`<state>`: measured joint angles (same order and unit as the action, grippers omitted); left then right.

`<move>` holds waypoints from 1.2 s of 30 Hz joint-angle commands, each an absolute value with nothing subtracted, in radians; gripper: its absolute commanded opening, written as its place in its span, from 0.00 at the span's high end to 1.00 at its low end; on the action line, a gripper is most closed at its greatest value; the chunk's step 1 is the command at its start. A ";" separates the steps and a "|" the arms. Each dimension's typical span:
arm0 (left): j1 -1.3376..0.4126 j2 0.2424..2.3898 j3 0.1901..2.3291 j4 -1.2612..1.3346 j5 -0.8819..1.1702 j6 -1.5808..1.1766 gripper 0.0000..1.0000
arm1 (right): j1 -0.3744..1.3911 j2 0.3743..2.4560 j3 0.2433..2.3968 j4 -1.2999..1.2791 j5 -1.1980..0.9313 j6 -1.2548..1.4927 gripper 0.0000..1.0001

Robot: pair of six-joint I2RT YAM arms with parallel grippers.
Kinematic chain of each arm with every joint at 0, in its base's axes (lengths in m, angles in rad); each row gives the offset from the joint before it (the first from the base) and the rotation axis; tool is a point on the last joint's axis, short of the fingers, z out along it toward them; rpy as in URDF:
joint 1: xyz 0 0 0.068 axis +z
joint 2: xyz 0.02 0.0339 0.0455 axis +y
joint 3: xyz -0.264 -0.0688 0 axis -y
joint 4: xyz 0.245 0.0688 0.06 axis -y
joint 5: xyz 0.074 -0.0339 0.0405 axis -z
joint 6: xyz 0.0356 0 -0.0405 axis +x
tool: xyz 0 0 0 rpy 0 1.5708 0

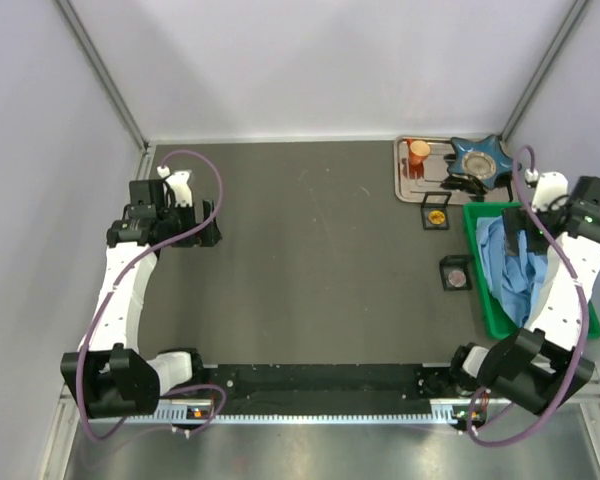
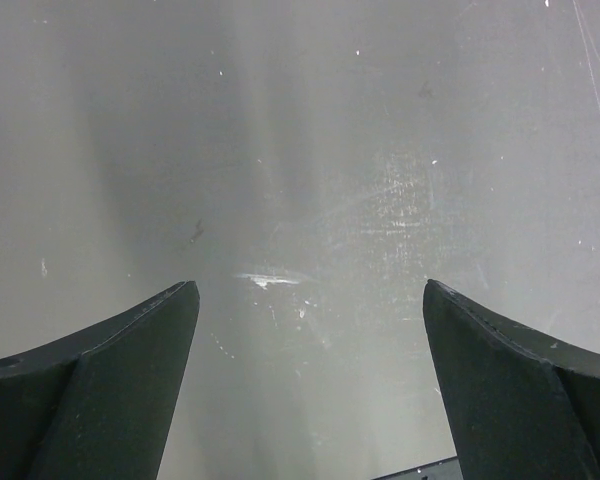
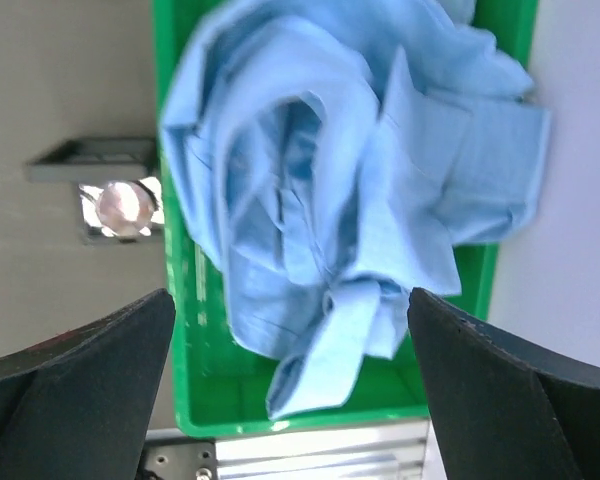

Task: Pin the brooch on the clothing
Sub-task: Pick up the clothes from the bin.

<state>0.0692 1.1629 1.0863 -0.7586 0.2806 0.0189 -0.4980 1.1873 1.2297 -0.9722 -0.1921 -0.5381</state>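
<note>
My right gripper should keep lowering its open fingers until they straddle a fold, since the shirt's loose folds rise beneath them in the green bin.
The clothing, a light blue shirt, lies crumpled in a green bin at the right edge of the table. My right gripper hangs open above the shirt, touching nothing. A brooch with a pale round stone sits in a small open black box on the table just left of the bin. A second small box holds a gold piece. My left gripper is open and empty at the far left, over bare grey surface.
A metal tray at the back right carries an orange item and a blue star-shaped dish. Grey walls close in the left, back and right sides. The arms' base rail runs along the near edge.
</note>
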 commanded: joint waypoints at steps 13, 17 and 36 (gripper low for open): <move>0.066 1.192 1.115 -0.744 0.299 0.031 0.01 | -0.660 1.382 1.040 -0.778 -0.114 -0.721 0.01; 0.064 1.190 1.108 -0.742 0.302 0.040 0.02 | -0.663 1.446 1.025 -0.726 -0.101 -0.715 0.01; 0.064 1.201 1.111 -0.726 0.347 0.063 0.02 | -0.664 1.528 0.963 -0.595 -0.153 -0.726 0.82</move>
